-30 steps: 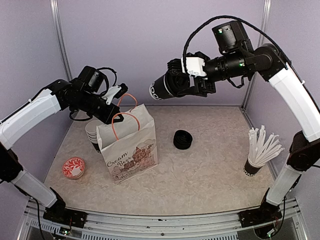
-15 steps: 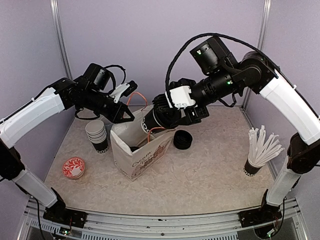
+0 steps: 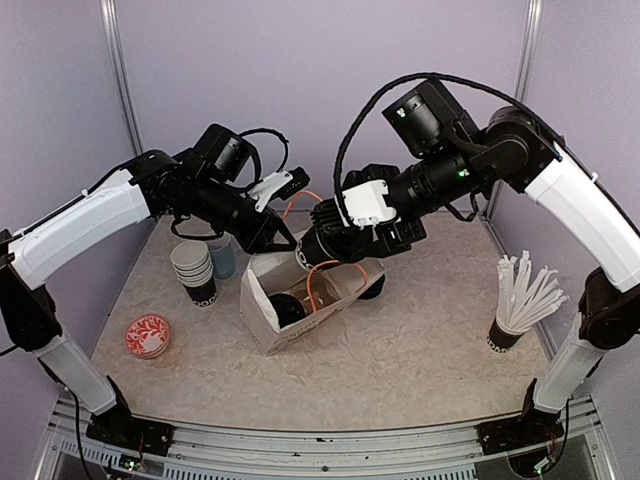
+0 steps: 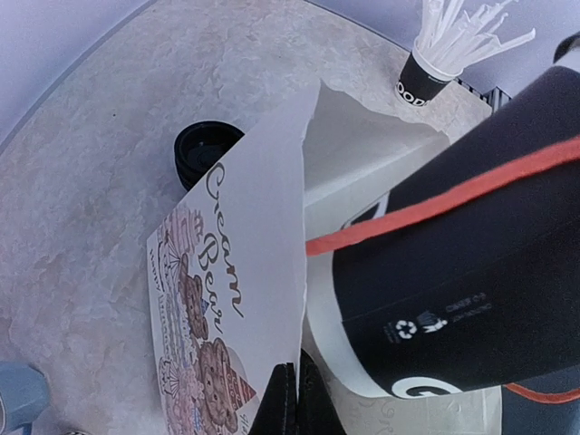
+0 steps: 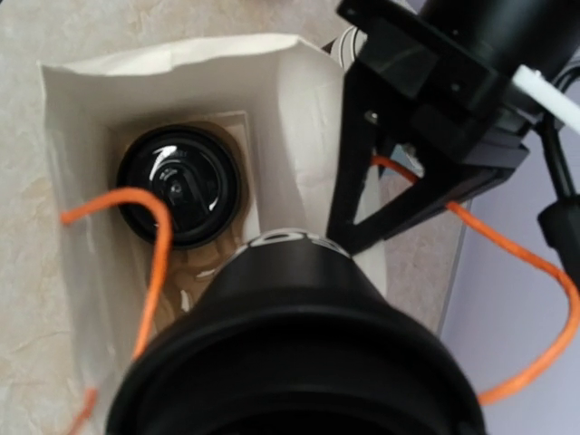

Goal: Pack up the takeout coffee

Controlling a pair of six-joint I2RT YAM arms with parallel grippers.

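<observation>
I should use my right gripper to straighten the second takeout coffee over the holder's empty slot [image 5: 192,275] before I lower it, because it leans toward the bag's side [image 5: 306,186] by my left gripper.
A white paper bag [image 3: 262,312] with orange handles and a printed front [image 4: 231,299] lies tilted, its mouth facing up and toward the arms. My left gripper [image 3: 285,240] [image 4: 295,406] is shut on the bag's upper edge and holds the mouth wide. One takeout coffee [image 3: 287,308] [image 5: 179,186], black with a black lid, stands inside on the bag's bottom. My right gripper [image 3: 338,238] is shut on a second takeout coffee [image 3: 318,246] [image 4: 471,263] [image 5: 299,353], held base-first at the bag's mouth between the orange handles. This cup hides the right fingers in the right wrist view.
A stack of lidless cups [image 3: 192,272] and a light blue mug [image 3: 222,258] stand left of the bag. A red patterned dish [image 3: 147,335] sits front left. Black lids [image 4: 204,152] lie behind the bag. A cup of white straws [image 3: 515,305] stands at the right.
The bag has tipped further over and shifted right with my left gripper. My right gripper has brought the second cup lower, down to the bag's mouth.
</observation>
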